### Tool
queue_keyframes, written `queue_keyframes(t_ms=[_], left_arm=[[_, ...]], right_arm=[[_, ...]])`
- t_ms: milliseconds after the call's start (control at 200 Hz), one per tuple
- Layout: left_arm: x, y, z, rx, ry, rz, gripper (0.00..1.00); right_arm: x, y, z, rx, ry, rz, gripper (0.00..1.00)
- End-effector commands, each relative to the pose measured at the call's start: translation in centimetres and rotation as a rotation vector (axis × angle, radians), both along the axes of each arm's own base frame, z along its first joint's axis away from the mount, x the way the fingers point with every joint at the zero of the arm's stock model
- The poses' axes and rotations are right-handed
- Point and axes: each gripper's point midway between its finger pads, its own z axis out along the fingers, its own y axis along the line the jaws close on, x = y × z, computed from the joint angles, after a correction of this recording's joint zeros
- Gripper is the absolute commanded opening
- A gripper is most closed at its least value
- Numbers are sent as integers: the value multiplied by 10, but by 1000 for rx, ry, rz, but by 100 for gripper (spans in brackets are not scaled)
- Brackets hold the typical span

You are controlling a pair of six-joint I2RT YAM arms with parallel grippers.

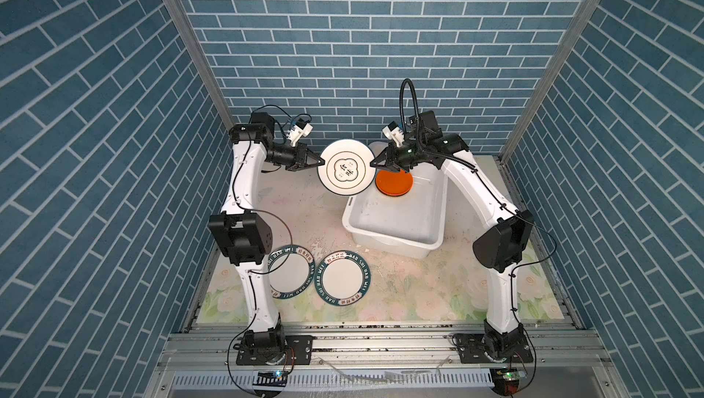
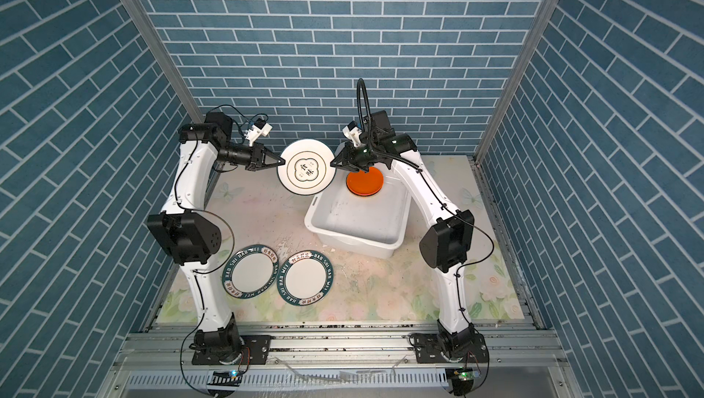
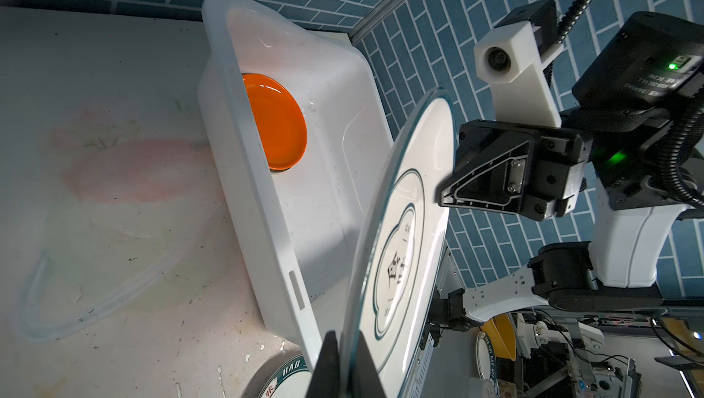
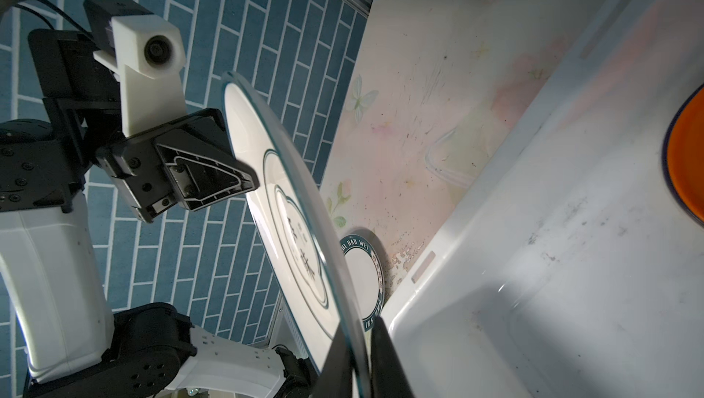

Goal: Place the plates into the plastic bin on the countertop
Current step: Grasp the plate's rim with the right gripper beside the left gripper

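My left gripper is pinning the black-rimmed plate's rim [image 1: 323, 171] outside the bin, so it should open first. My right gripper should then lower the plate onto the bin's bottom [image 1: 388, 214].
A white black-rimmed plate [image 1: 346, 167] [image 2: 306, 165] hangs tilted in the air over the plastic bin's far-left corner. My left gripper [image 1: 324, 162] [image 3: 348, 342] is shut on its left rim. My right gripper [image 1: 372, 163] [image 4: 360, 323] pinches the opposite rim, its fingers straddling the edge. An orange plate [image 1: 394, 182] [image 3: 278, 121] lies in the white plastic bin [image 1: 396, 245] [image 2: 354, 243] at its far end. Two white plates with lettered dark-green rims [image 1: 288, 272] [image 1: 343, 280] lie side by side on the flowered countertop [image 1: 419, 293], near the left arm.
The bin stands askew at the right of the countertop, and the right arm's forearm reaches over its right side. Blue brick-pattern walls close in three sides. An aluminium rail [image 1: 381, 342] carrying both arm bases runs along the front edge.
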Motion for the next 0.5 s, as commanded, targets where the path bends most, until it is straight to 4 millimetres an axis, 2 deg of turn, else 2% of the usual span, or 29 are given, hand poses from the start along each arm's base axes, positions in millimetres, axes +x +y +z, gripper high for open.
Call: queue_keyframes(t_ms=[0, 190, 335, 495], left_arm=[[-14, -14, 28, -97, -34, -47, 0], [-15, -18, 27, -109, -20, -54, 1], [-15, -18, 23, -112, -2, -51, 2], [-16, -17, 22, -97, -3, -43, 25]], right_arm=[[-6, -1, 25, 47, -41, 2, 10], [-6, -2, 24, 68, -42, -10, 2], [-4, -3, 23, 90, -41, -26, 0], [-1, -8, 25, 122, -45, -55, 0]])
